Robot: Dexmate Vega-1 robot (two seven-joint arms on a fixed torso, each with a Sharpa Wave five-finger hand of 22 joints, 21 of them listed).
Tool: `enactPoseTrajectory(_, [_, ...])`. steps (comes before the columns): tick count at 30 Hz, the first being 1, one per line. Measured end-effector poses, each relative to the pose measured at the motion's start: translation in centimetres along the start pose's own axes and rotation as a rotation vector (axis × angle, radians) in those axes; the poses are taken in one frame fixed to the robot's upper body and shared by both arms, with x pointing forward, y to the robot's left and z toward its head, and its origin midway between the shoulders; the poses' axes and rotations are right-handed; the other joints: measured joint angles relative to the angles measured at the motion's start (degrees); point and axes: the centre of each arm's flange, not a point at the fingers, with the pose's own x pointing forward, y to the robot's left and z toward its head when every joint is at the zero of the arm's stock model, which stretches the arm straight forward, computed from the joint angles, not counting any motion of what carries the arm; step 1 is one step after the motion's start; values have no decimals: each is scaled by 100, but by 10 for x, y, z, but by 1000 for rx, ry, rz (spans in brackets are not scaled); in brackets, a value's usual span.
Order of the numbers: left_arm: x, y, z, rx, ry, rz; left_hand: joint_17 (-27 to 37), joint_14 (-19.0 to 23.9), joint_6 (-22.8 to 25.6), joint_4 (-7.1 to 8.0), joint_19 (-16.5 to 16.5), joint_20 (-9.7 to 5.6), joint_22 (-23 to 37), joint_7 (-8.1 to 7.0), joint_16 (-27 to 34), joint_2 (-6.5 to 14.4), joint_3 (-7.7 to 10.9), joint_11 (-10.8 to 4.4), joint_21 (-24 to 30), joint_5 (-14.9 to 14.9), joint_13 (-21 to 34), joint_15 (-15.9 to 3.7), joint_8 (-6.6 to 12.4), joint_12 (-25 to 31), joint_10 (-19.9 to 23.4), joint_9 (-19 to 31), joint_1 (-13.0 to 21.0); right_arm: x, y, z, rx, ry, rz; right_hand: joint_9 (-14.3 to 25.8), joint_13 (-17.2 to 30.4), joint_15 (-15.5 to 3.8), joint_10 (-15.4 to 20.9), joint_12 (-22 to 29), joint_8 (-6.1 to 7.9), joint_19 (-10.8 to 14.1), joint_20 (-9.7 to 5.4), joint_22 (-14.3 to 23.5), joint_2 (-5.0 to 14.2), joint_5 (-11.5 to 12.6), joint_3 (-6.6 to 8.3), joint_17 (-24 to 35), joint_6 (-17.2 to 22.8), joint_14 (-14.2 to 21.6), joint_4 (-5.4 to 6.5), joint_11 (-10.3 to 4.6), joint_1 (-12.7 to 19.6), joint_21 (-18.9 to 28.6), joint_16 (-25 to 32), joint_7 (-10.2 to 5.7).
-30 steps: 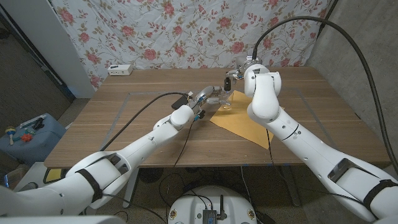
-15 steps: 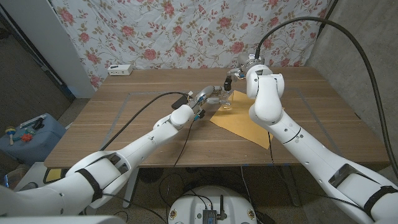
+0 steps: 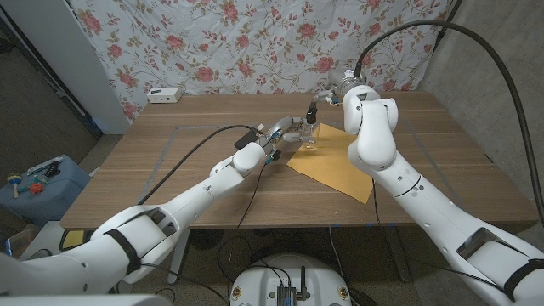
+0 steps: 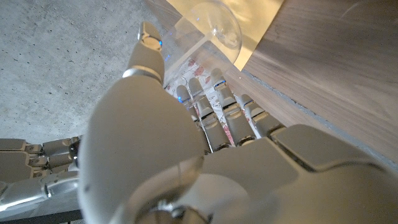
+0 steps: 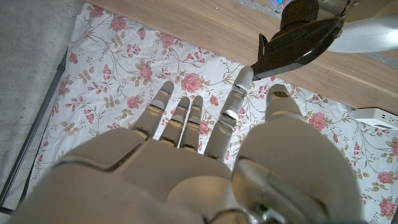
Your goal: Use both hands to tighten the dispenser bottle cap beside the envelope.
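Note:
A long spout [image 5: 280,62] sticks out sideways toward my right gripper, so the black pump cap [image 3: 312,113] will carry it around when I turn the cap.
A clear dispenser bottle [image 3: 308,138] with a black pump cap [image 3: 312,111] stands at the far corner of the yellow envelope [image 3: 336,166]. My left hand [image 3: 286,130] grips the bottle's body from the left; in the left wrist view its thumb and fingers [image 4: 211,112] close around the clear bottle [image 4: 208,25] beside the envelope [image 4: 261,15]. My right hand [image 3: 334,94] hovers just right of the cap. In the right wrist view its fingers [image 5: 186,121] are spread, and the black pump cap [image 5: 298,37] sits just beyond the fingertips, its spout touching the index fingertip.
A white power strip [image 3: 164,95] lies at the table's far left edge. A black cable [image 3: 191,155] runs over the table along my left arm. A floral cloth [image 3: 255,42] hangs behind the table. Bare wood lies to the right of the envelope.
My right arm has swung to the right and its hand has drawn slightly away from the pump cap. The left hand and the bottle have stayed in place.

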Motion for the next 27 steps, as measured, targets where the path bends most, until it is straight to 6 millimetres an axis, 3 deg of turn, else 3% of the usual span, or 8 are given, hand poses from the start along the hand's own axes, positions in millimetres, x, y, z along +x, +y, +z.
enactPoseTrajectory(12, [3,1,0,3,3,-3,-9,5,0,0,0,0,0,0,-1,0,0,0,0,-2,0,5,-1,-5,0,0,0,-2,-1,-5,7,-41,57,61,27,163,-575,-22,-341,-198,54,-16,-88,62,74,26,-948,-406,-188,18,268,0,-66,-169])
enactPoseTrajectory(18, [4,1,0,3,6,-5,-9,4,0,0,0,0,0,0,-2,0,0,0,0,-2,0,4,-10,-6,0,-1,0,-2,-12,-14,-6,-54,58,112,27,237,-924,-22,-481,-341,54,-16,-147,128,180,10,-1534,-654,-307,17,633,-22,-66,-260])
enactPoseTrajectory(22, [4,1,1,4,5,-5,-10,3,0,0,0,0,0,0,-2,0,0,0,0,-3,0,3,-21,-28,0,-2,0,-1,-7,-8,5,-89,93,140,31,306,-1220,-22,-558,-429,43,-3,-215,163,207,25,-1982,-883,-324,11,833,-22,-109,-275])
enactPoseTrajectory(23, [4,1,0,5,12,-5,-10,3,0,0,0,0,0,0,-3,0,0,0,0,-4,0,2,-21,-27,0,-2,0,0,-15,-16,-16,-77,76,140,47,323,-1300,-22,-586,-469,48,0,-245,195,230,26,-2114,-938,-315,11,872,-22,-109,-275])
enactPoseTrajectory(27, [7,1,2,6,11,-7,-11,2,0,0,0,0,0,0,-18,0,0,0,0,14,0,2,-11,-21,0,-5,0,2,-17,-17,-24,-98,90,140,53,374,-1610,-22,-614,-594,43,0,-296,244,284,26,-2577,-1133,-308,-3,1073,-22,-109,-284])
